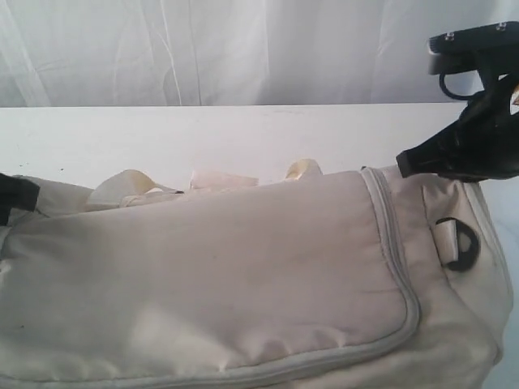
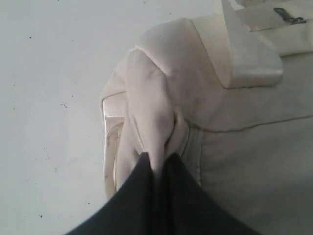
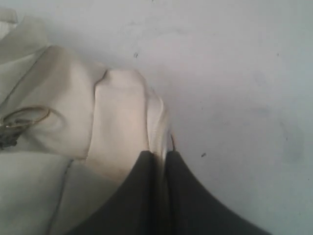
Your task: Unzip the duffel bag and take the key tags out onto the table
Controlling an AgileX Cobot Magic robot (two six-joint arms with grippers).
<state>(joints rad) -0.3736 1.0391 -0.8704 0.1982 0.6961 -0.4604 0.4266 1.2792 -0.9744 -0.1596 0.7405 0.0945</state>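
Observation:
My grippers are both on the duffel bag's ends [image 1: 442,194] and the webbing handle is slack, so next my right gripper pulls the handle [image 1: 304,168] up tight before my left gripper works the zipper.
The cream-white duffel bag [image 1: 227,275] fills the near part of the exterior view, lying on the white table [image 1: 203,134], its grey side zipper [image 1: 389,235] closed. My left gripper [image 2: 157,157] is shut on a fold of fabric at the bag's left end [image 2: 151,112]; only a dark bit of it [image 1: 15,194] shows at the exterior view's left edge. My right gripper [image 3: 159,154] is shut on a fold at the bag's right end [image 3: 122,117], and in the exterior view [image 1: 409,162] it sits above the black D-ring [image 1: 462,243]. The key tags are out of view.
Webbing handles [image 1: 203,182] lie bunched on top of the bag. A metal ring or zipper pull [image 3: 22,117] shows on the bag near the right gripper. Bare white table stretches behind the bag to a white curtain [image 1: 243,49].

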